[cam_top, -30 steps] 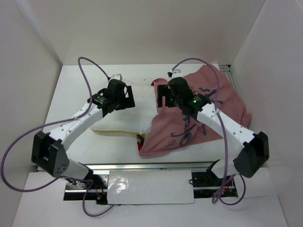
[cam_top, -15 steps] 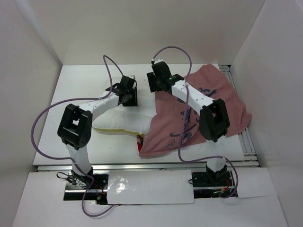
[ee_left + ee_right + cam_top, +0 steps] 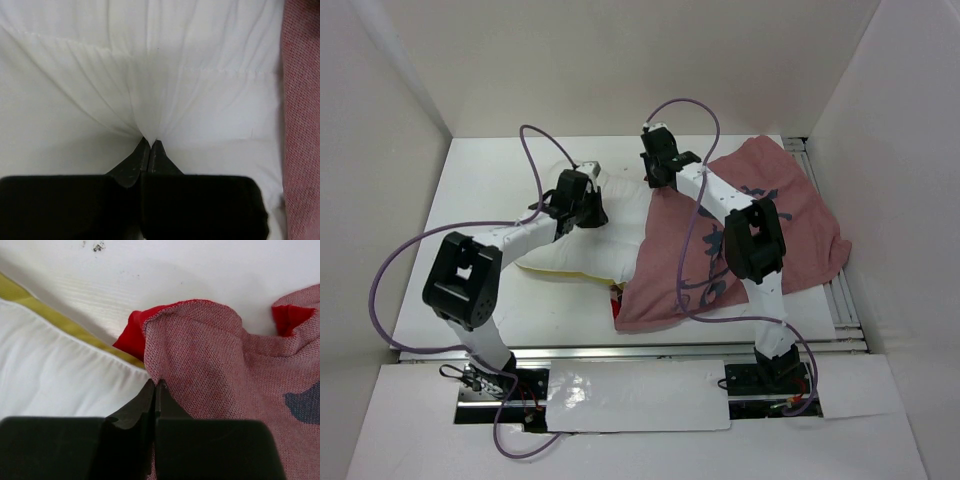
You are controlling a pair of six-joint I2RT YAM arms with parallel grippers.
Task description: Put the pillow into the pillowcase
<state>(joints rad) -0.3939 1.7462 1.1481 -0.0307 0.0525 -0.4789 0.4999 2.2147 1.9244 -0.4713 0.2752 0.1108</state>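
Note:
Next, my left gripper pushes the pillow inward [image 3: 622,228] while my right gripper pulls the pillowcase hem over, because the hem covers only the end of the pillow's back edge [image 3: 131,360].
The white pillow [image 3: 605,245] lies mid-table, its right part covered by the faded pink-red pillowcase [image 3: 775,215]. My left gripper [image 3: 588,208] rests on the pillow's back part. In the left wrist view this gripper [image 3: 150,144] is shut, pinching a fold of the pillow [image 3: 175,75], with the pillowcase [image 3: 302,125] at the right edge. My right gripper [image 3: 658,178] sits at the pillowcase's back-left corner. Seen from the right wrist, that gripper [image 3: 156,385] is shut on the pillowcase [image 3: 225,375] hem beside the pillow [image 3: 55,385] and its yellow edge.
White walls enclose the white table [image 3: 485,185] on the left, back and right. A metal rail [image 3: 842,290] runs along the right side. A shiny plastic sheet [image 3: 635,395] lies between the arm bases at the front.
The right arm reached toward the back of the table, and the left came down onto the pillow. Both grippers went from open to shut, the left on pillow fabric, the right on the pillowcase hem.

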